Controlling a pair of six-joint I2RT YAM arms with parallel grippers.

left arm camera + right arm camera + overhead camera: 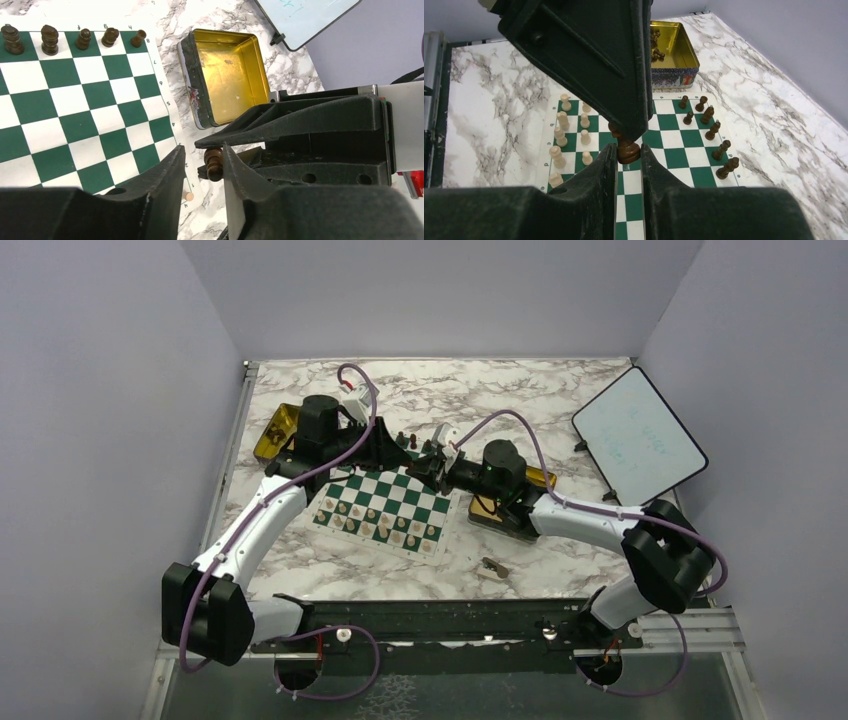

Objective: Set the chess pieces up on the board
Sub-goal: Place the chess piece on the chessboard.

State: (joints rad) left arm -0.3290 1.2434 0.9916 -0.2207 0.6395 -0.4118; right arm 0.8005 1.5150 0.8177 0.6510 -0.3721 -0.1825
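The dark brown piece's base is held in my right gripper, so my left gripper should grab the piece's head and set the piece upright on the board.
The green and white board lies mid-table. Pale beige pieces stand along its near side, dark brown pieces along its far side, also in the left wrist view. My right gripper is shut on the base of a dark brown piece, held above the middle of the board's far half. My left gripper is open, its fingers either side of that piece's head, with a gap on one side. In the top view it meets the right gripper.
An open empty gold tin sits right of the board. Another gold tin with dark pieces is at the far left. A white tablet leans at the back right. One small dark and white object lies near the front.
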